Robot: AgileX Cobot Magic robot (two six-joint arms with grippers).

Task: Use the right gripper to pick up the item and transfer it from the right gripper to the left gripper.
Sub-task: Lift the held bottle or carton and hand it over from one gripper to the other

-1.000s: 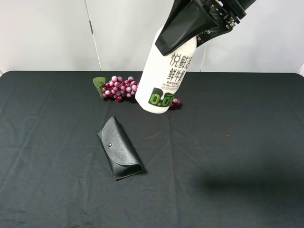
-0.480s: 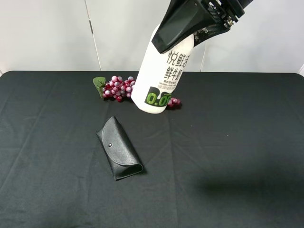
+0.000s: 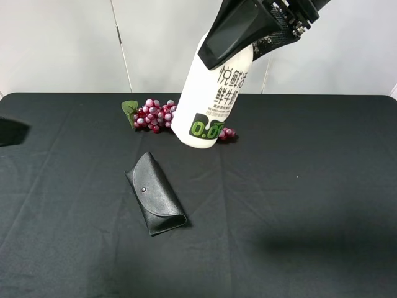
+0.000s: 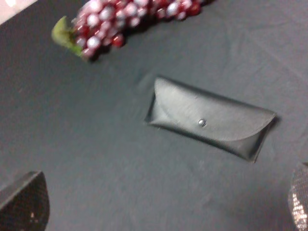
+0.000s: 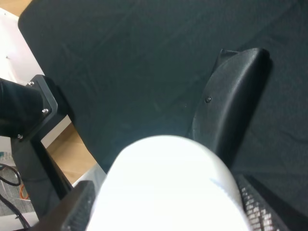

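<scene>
The white bottle's lower body (image 3: pixel 201 118) hangs free below my right gripper. My left gripper keeps moving its open fingers toward that body (image 3: pixel 197 104) and closes there.
The item, a white bottle (image 3: pixel 214 93) with green-black lettering and a green "0.0" band, hangs tilted high above the black table, in front of the grapes. My right gripper (image 3: pixel 248 37) is shut on its upper part; the cap is hidden. In the right wrist view the bottle's white top end (image 5: pixel 168 183) fills the space between the fingers (image 5: pixel 262 204). My left gripper (image 3: pixel 9 131) shows only as a dark tip at the left edge. In its own view it (image 4: pixel 159 204) is open and empty, high over the cloth.
A black glasses case (image 3: pixel 156 202) lies left of centre on the black tablecloth (image 3: pixel 298 205); it also shows in the left wrist view (image 4: pixel 209 118). A red grape bunch (image 3: pixel 155 115) with a green leaf lies at the back. White wall panels stand behind.
The bottle shifted slightly left in the right gripper, then held still. The left gripper's dark tip has come into view at the left edge.
</scene>
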